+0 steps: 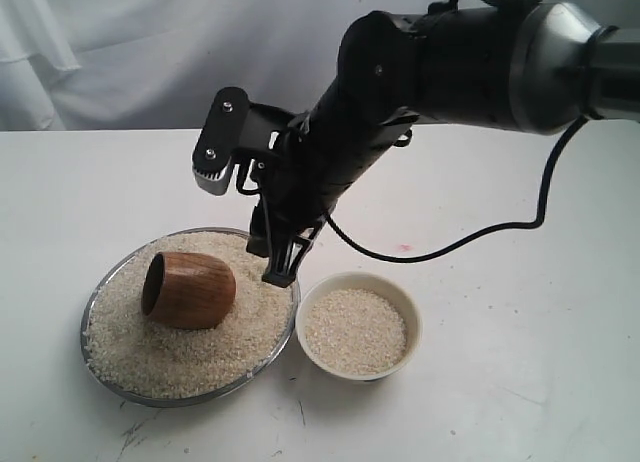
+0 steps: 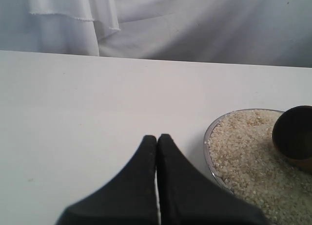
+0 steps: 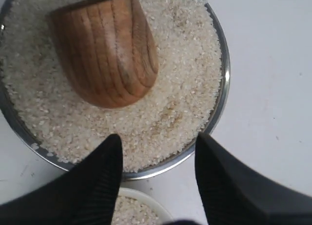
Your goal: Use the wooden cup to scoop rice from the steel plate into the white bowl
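The wooden cup lies beside my right gripper, which points steeply down at the plate's rim [image 1: 297, 294]. I should back off, slant toward the cup at its closed end [image 1: 227, 290] and straddle the cup.
The wooden cup [image 1: 190, 290] lies on its side on the rice [image 1: 150, 357] in the steel plate [image 1: 190, 402], mouth turned to the left. To the plate's right stands the white bowl [image 1: 410, 312], holding rice too. My right gripper [image 1: 268, 265] hangs over the plate's right rim, just right of the cup and apart from it. In the right wrist view it [image 3: 158, 137] is open and empty, the cup [image 3: 107, 54] beyond its fingertips. The left gripper [image 2: 157, 136] is shut on nothing over bare table, left of the plate [image 2: 207, 142] and cup [image 2: 295, 137].
A black cable [image 1: 480, 237] hangs in a loop from the right arm, clear of the white table. White cloth [image 1: 120, 52] hangs along the back. The bowl's rim [image 3: 146, 200] shows just under the right fingers.
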Motion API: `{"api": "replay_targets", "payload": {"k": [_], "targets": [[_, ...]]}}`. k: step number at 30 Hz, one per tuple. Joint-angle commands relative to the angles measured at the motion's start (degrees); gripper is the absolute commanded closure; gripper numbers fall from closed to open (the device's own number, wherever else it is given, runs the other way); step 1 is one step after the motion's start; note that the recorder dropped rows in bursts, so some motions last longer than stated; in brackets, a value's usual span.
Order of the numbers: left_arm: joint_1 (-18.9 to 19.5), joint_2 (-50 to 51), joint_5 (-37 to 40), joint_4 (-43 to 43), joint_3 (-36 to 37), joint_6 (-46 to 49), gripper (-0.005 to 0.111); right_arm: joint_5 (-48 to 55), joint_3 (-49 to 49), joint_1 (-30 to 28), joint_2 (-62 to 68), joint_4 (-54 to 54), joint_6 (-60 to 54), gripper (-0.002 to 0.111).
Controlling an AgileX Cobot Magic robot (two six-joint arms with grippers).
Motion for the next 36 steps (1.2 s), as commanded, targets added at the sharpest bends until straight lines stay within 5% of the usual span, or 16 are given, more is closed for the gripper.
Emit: {"api": "replay_targets", "payload": {"k": [1, 10, 15, 19, 24, 27, 32, 36], "targets": [[0.11, -0.24, -0.40, -0.09, 0.28, 0.00, 0.107, -0.30, -0.37, -0.53, -0.19, 6.41, -1.51, 0.067], [0.11, -0.24, -0.40, -0.09, 0.28, 0.00, 0.107, -1.80, -0.37, -0.38, -0.07, 12.09, 0.67, 0.067], [0.11, -0.24, -0.40, -0.09, 0.28, 0.00, 0.107, -4.78, -0.37, 0.68, -0.07, -11.05, 34.72, 0.067], [0.11, -0.24, -0.40, -0.09, 0.28, 0.00, 0.107, -3.25, -0.37, 0.02, -0.23, -14.07, 33.65, 0.067], [0.11, -0.24, -0.40, -0.09, 0.28, 0.00, 0.107, -1.52, -0.37, -5.44, -0.23, 3.59, 17.07, 0.068], [0.11, -0.24, -0.40, -0.09, 0.28, 0.00, 0.107, 6.08, -0.37, -9.27, 0.01, 15.54, -4.80, 0.069], [0.11, -0.24, -0.40, -0.09, 0.28, 0.00, 0.107, 13.54, -0.37, -13.64, 1.35, 31.83, -25.92, 0.069], [0.11, -0.24, -0.40, -0.09, 0.28, 0.00, 0.107, 15.27, -0.37, -13.89, 3.15, 36.03, -31.11, 0.064]]}}
